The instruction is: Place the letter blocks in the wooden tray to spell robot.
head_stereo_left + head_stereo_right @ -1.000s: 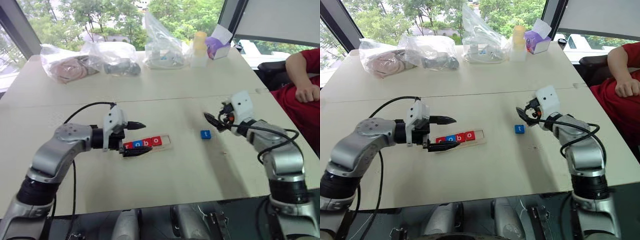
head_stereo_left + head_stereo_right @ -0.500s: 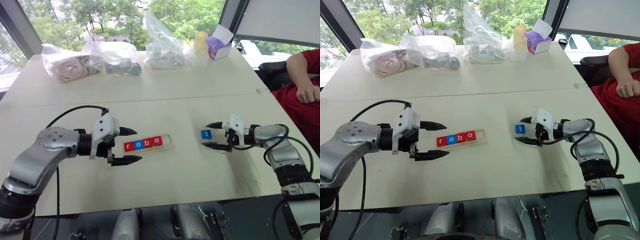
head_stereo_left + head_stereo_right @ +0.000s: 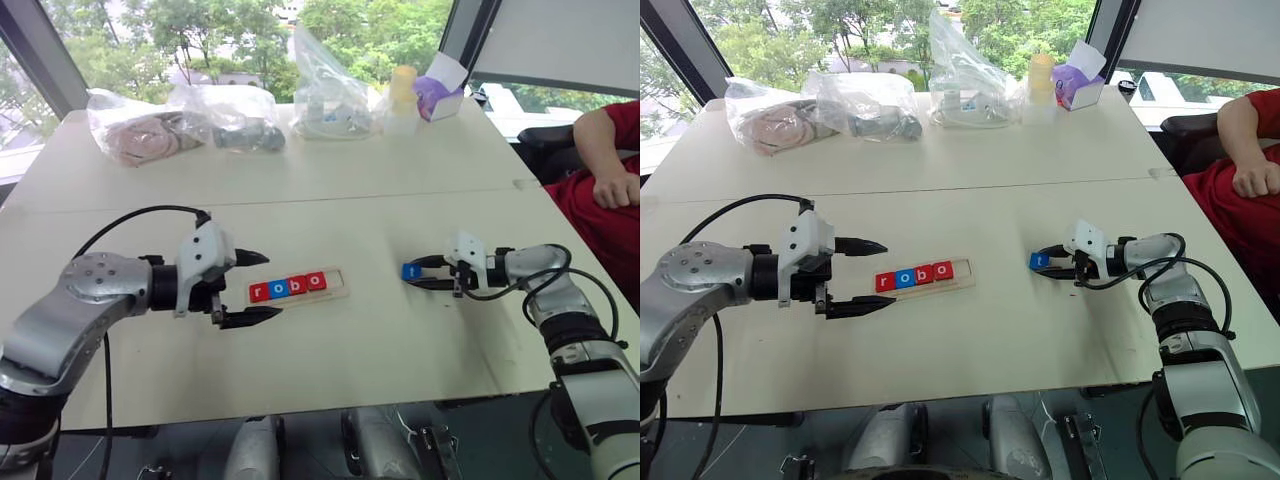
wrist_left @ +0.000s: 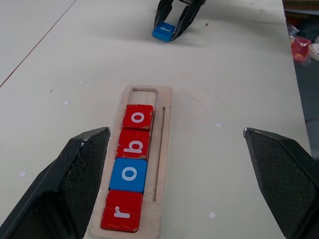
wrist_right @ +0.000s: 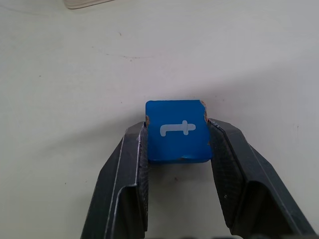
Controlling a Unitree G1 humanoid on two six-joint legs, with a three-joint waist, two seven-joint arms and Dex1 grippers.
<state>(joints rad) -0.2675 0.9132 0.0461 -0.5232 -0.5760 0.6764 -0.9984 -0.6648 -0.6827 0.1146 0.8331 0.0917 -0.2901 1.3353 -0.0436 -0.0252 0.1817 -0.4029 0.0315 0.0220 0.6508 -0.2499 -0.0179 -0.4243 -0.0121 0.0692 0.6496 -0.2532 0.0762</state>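
Note:
The blue t block's letter faces up and the wooden tray's last slot is empty, so my right gripper should keep going to that slot and let go there.
The wooden tray lies mid-table and holds red, blue, red and red letter blocks reading r, o, b, o; its slot at the right end is bare. My left gripper hangs open just left of the tray, nothing between its fingers. On the table to the right lies the blue t block, also the blue t block. My right gripper is shut on it, one finger pressed against each side.
Clear plastic bags, a yellow-capped bottle and a purple-and-white box line the far edge of the table. A person in a red shirt sits at the right side.
My right gripper dropped to the table, swung level and closed on the blue t block. My left gripper drew back left from over the tray, still open.

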